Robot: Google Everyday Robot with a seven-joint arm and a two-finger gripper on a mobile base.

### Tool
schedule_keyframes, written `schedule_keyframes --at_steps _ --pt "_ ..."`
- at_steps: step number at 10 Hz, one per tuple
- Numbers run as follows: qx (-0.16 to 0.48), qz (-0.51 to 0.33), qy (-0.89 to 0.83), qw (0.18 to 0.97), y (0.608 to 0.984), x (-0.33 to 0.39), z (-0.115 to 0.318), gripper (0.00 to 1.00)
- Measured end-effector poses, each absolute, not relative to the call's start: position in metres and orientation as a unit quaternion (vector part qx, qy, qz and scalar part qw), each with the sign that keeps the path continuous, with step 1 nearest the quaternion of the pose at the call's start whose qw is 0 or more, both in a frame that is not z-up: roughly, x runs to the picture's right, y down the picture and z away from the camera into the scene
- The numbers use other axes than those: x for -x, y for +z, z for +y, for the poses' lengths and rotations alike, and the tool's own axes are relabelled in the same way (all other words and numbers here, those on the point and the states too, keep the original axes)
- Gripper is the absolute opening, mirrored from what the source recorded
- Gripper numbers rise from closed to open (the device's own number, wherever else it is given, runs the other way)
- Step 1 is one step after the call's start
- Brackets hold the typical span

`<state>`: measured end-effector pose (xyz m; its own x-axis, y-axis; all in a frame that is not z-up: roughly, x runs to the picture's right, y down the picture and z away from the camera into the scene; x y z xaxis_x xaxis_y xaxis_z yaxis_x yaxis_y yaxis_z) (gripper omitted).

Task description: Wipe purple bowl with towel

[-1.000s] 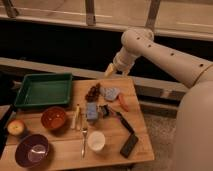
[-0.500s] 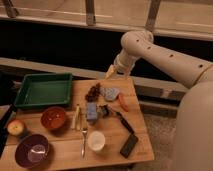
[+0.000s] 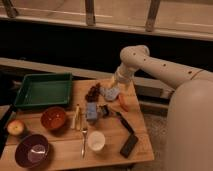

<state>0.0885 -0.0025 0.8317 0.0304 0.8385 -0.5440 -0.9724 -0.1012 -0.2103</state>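
The towel (image 3: 111, 95) lies small and rumpled, so it will hang in a compact bunch and fit inside the purple bowl when I carry it over.
The purple bowl (image 3: 32, 150) sits at the table's front left corner, glossy with a pale sheen inside. The towel (image 3: 110, 92), a small pale grey-blue cloth, lies near the table's back edge to the right of the middle. My gripper (image 3: 119, 83) hangs at the end of the white arm just above and right of the towel, open, with nothing in it. It is far from the purple bowl.
A green tray (image 3: 44, 76) stands at the back left. In front of it are an orange-brown bowl (image 3: 53, 118) and an apple (image 3: 16, 127). A blue block (image 3: 91, 111), white cup (image 3: 96, 141), fork (image 3: 84, 135) and black flat object (image 3: 129, 145) fill the middle and right.
The gripper has come down a little towards the towel. Nothing on the table has moved.
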Motion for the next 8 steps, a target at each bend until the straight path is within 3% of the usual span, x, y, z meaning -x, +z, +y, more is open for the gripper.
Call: schedule_keyframes --at_steps 5,8 --pt "0.302 0.132 0.657 0.678 0.86 -0.075 0.014 0.66" --pt "0.247 0.068 0.64 0.724 0.862 -0.066 0.0 0.66"
